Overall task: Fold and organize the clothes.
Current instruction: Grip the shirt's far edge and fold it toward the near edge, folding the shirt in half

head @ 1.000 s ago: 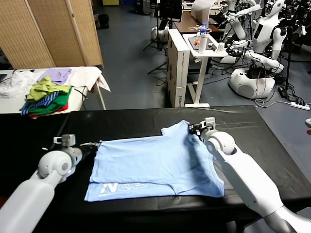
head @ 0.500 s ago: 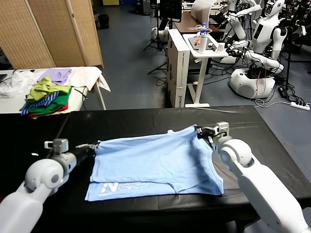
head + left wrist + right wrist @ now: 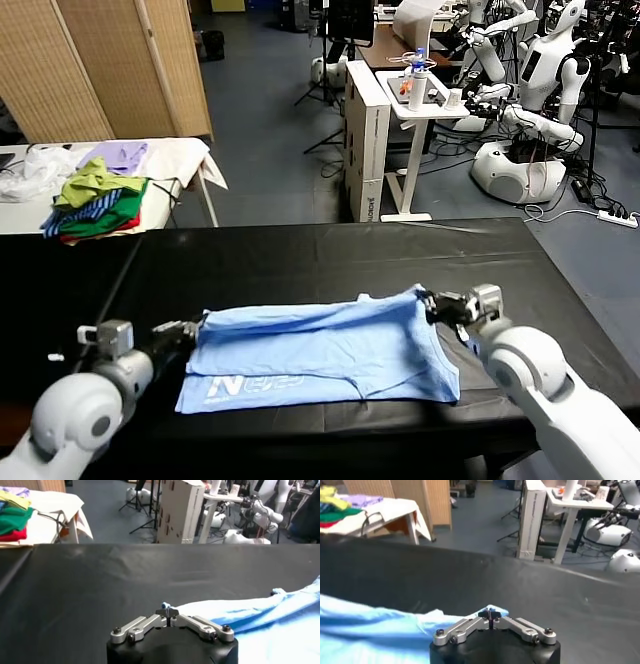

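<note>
The T-shirt's far corners [image 3: 212,317] are apart in both grippers. My left gripper keeps lowering its corner toward the white lettering [image 3: 228,385] until the fold lies flat, then releases it.
The light sky-blue T-shirt [image 3: 320,350] lies on the black table [image 3: 300,265], its far part lifted and drawn toward the front edge; white lettering shows on the near left. My left gripper [image 3: 192,327] is shut on the shirt's far left corner; in the left wrist view [image 3: 169,613] a bit of blue cloth sticks out between its jaws. My right gripper [image 3: 430,303] is shut on the shirt's far right corner, and blue cloth [image 3: 445,620] also shows pinched at its tips [image 3: 490,614] in the right wrist view.
A heap of green, yellow, red and striped garments [image 3: 95,205] and a lilac cloth [image 3: 118,155] lie on a white side table at the far left. Other robots [image 3: 540,90] and a white stand [image 3: 415,110] are behind the table.
Both grippers have pulled back toward the front edge, dragging the shirt's far edge over the near part. The shirt now looks shorter front to back.
</note>
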Controlling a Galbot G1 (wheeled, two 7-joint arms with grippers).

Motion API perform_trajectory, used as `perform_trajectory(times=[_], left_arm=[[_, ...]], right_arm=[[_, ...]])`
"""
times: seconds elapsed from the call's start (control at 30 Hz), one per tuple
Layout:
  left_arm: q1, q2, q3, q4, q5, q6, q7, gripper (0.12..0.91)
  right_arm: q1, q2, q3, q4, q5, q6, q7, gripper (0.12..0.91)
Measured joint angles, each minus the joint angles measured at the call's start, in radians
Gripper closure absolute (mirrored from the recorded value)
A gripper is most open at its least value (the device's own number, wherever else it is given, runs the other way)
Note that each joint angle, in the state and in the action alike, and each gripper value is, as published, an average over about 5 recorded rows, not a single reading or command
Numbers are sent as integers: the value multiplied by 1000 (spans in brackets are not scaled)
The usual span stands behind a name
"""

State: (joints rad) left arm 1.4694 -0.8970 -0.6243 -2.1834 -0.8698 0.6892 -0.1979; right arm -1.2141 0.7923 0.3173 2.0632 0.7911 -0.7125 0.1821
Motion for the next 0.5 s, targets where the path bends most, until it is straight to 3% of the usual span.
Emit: perform_trajectory(times=[0.5], left_arm=[[123, -67, -27, -18, 86, 3, 7, 883]], right_arm=[[-70, 2, 18, 17, -2, 3, -1, 886]])
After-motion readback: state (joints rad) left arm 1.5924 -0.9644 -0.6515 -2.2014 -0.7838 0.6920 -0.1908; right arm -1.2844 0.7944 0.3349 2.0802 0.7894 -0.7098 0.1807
